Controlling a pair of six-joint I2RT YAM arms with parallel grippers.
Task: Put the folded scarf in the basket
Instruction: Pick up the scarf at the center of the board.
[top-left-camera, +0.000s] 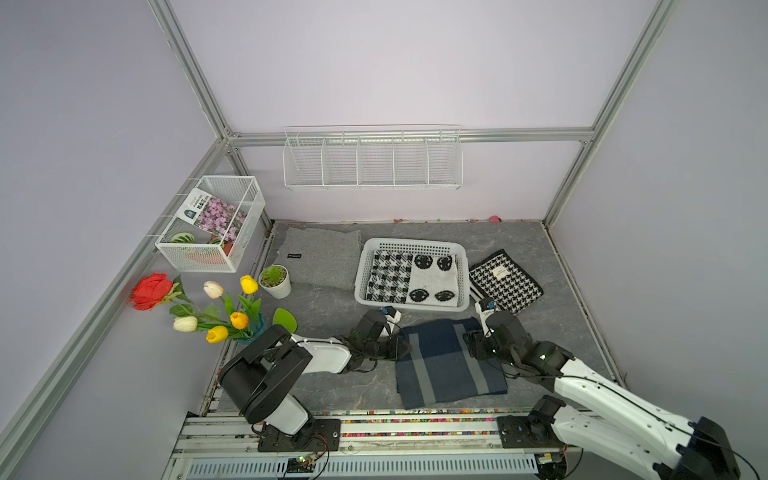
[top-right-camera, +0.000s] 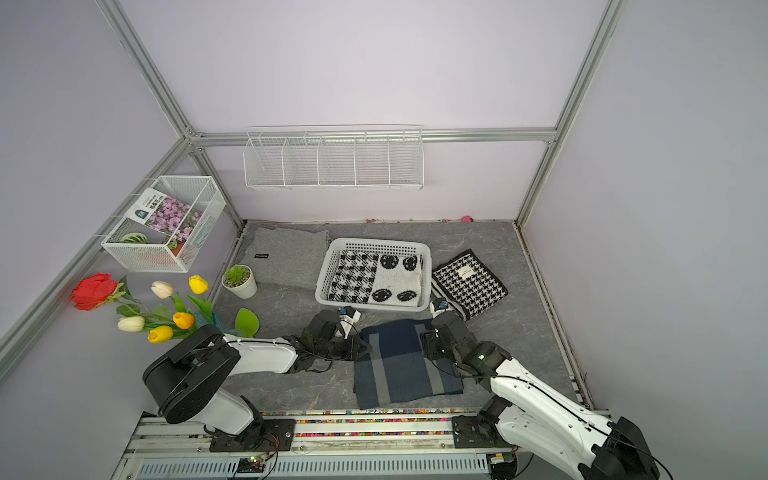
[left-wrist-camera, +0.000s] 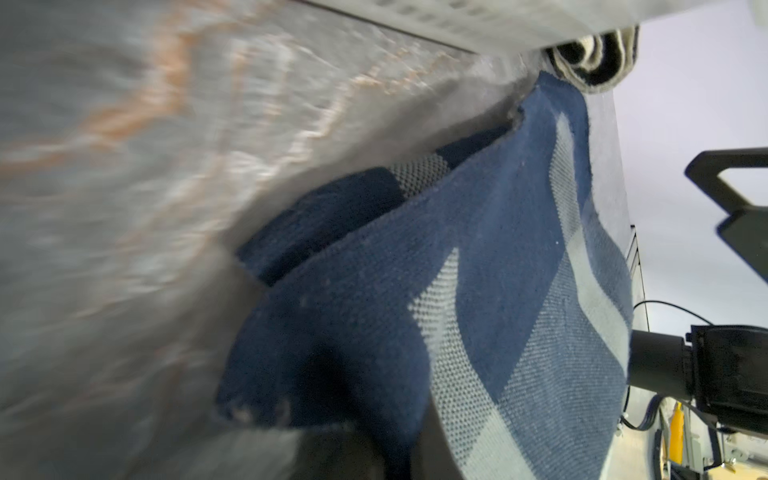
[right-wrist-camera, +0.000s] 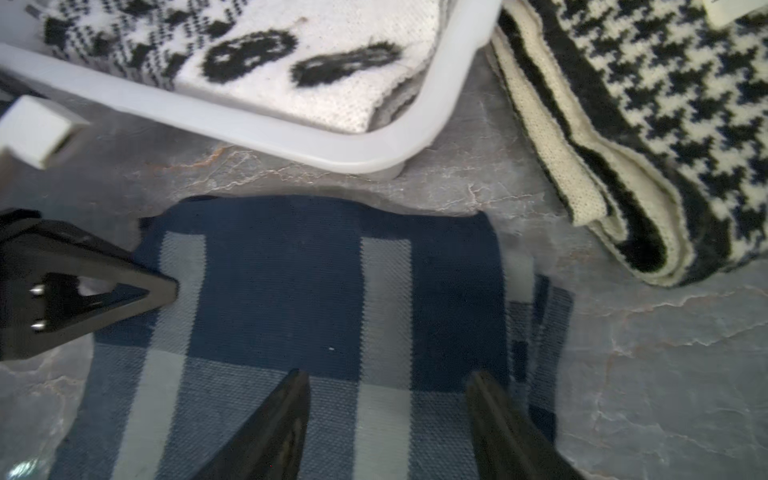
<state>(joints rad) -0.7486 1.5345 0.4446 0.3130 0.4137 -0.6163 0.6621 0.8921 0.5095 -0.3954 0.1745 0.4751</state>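
My left gripper is working on the plaid scarf (top-left-camera: 444, 364), which lies off-centre from the basket. The gripper should pull the scarf into line and take its near edge (top-left-camera: 402, 362) again before lifting.
A folded navy-and-grey plaid scarf (top-left-camera: 444, 361) (top-right-camera: 403, 365) lies on the table just in front of the white slotted basket (top-left-camera: 411, 308) (top-right-camera: 374, 307). A folded black-and-white scarf lies in the basket. My left gripper (top-left-camera: 401, 347) (top-right-camera: 363, 347) is at the plaid scarf's left edge and shut on it. In the left wrist view the scarf (left-wrist-camera: 478, 270) bunches up at the jaws of that gripper (left-wrist-camera: 386, 453). My right gripper (top-left-camera: 467, 345) (right-wrist-camera: 388, 376) stands open, its fingers spread over the scarf's (right-wrist-camera: 291, 291) right edge. The basket's rim (right-wrist-camera: 291, 141) lies just beyond.
A houndstooth scarf (top-left-camera: 505, 282) lies right of the basket and a grey folded cloth (top-left-camera: 320, 257) lies left of it. A potted plant (top-left-camera: 275, 280) and a flower vase (top-left-camera: 216, 307) stand at the left. A wire-mesh box (top-left-camera: 212, 224) and a wire rack (top-left-camera: 372, 160) hang on the walls.
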